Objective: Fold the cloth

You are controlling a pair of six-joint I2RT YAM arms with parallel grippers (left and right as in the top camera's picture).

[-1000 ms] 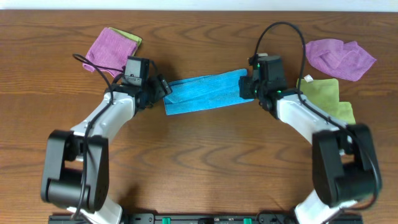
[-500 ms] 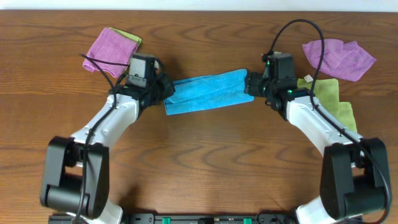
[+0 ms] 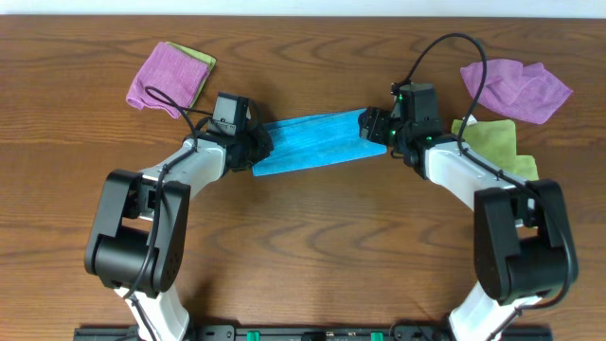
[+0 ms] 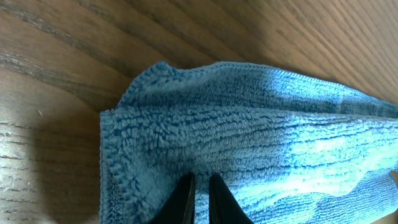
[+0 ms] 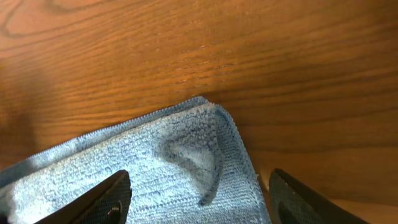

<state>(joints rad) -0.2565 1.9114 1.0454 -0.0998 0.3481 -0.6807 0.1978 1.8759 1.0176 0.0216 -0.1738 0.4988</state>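
Next, my right gripper pinches the blue cloth's rumpled end (image 5: 198, 157) where it lies loose between the gripper's fingers, before I fold it toward the cloth's end (image 3: 263, 165) under my left gripper.
A blue cloth (image 3: 312, 142), folded into a long strip, lies slanted across the middle of the wooden table. My left gripper (image 3: 258, 150) is at its left end. In the left wrist view its jaws (image 4: 200, 186) are shut, pinching the cloth's terry surface (image 4: 261, 124) just in from the left hem. My right gripper (image 3: 371, 128) is at the strip's right end. It stands open (image 5: 199, 186), one finger over the cloth (image 5: 155, 168) and the other beyond its edge. A folded-up corner lies between the fingers.
A purple cloth (image 3: 169, 74) lies on a yellow-green one at the back left. Another purple cloth (image 3: 516, 87) is at the back right, with a green cloth (image 3: 497, 147) below it near the right arm. Cables loop above both wrists.
My left gripper slid right onto the cloth's left end and shut on it. My right gripper drew back right, then returned left over the right end, jaws open.
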